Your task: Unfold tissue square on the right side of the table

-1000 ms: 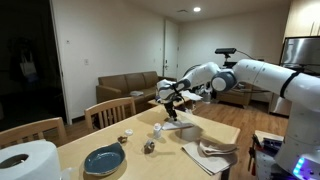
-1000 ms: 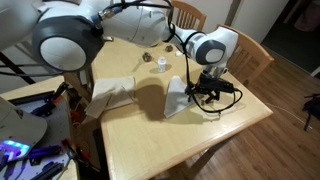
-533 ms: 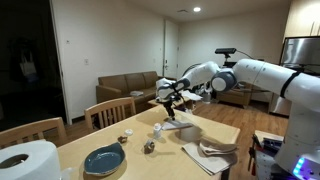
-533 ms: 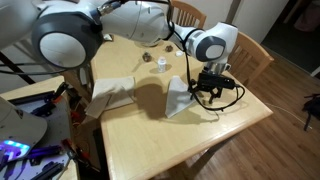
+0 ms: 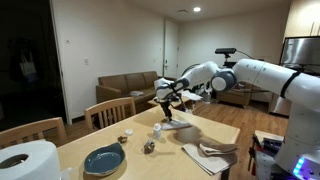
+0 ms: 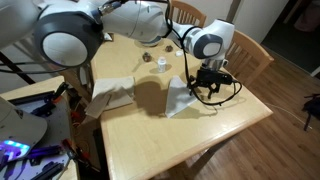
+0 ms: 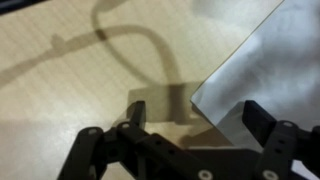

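Observation:
Only the tip of the tissue's corner [image 7: 197, 98] is between the open fingers of the robot's gripper, so next the gripper moves further over the tissue [image 7: 222, 108] and pinches deeper before it unfolds the tissue.
A white tissue square [image 6: 180, 98] lies flat on the wooden table [image 6: 150, 130] near its edge, and it also shows in an exterior view [image 5: 184, 129]. My gripper [image 6: 207, 90] hangs just above the tissue's outer edge, seen too in an exterior view [image 5: 170, 104]. In the wrist view the gripper [image 7: 197, 112] is open and empty. A corner of the tissue [image 7: 265, 60] reaches in between the two fingers. A loosely folded napkin [image 6: 112, 92] lies flat at the other side of the table, also visible in an exterior view [image 5: 210, 153].
A blue plate [image 5: 103, 158], a paper towel roll [image 5: 28, 160], a small cup [image 6: 160, 64] and small bits [image 5: 148, 146] sit on the table. Wooden chairs [image 5: 110, 112] stand along its sides. The table edge is close beyond the gripper [image 6: 250, 105].
The gripper has shifted slightly over the tissue's edge, a little upward in one exterior view. The tissue has not moved.

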You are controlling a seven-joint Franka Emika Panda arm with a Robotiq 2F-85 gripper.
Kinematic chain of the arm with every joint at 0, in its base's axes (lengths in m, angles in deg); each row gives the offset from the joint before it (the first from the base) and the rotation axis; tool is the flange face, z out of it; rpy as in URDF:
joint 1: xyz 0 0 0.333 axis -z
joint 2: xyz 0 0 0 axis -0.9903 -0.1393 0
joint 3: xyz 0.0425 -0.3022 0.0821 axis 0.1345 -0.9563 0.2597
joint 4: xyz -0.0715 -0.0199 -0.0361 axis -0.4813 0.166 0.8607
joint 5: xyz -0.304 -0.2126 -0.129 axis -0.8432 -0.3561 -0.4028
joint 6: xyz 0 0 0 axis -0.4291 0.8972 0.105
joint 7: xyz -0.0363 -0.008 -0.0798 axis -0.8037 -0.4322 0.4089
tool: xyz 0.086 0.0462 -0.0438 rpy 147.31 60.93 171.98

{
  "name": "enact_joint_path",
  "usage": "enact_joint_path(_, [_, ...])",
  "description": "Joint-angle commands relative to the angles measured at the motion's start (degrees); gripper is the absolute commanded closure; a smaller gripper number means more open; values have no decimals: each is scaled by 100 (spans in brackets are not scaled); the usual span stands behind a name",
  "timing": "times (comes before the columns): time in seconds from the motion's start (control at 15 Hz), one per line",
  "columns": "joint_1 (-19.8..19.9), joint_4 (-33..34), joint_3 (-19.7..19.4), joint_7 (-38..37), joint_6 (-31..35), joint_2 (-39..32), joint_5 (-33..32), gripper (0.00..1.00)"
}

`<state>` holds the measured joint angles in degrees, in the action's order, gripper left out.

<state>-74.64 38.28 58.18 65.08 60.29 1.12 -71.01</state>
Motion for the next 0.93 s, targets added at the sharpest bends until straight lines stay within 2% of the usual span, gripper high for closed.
enact_joint_path(0.0, [-45,-237,131,207,137,150,28,25])
enact_joint_path(0.07, [-53,-243,136,184,124,153,35,26])
enact_joint_path(0.13, [-43,-257,136,178,101,174,52,31])
enact_joint_path(0.47, [45,-264,141,77,60,203,120,65])
enact_joint_path(0.53, [51,-267,118,11,99,204,121,22])
enact_joint_path(0.6, [67,-269,121,18,74,211,133,26])
enact_joint_path(0.67, [93,-269,136,18,37,214,157,25])
enact_joint_path(0.87, [163,-296,174,4,-89,220,230,8])
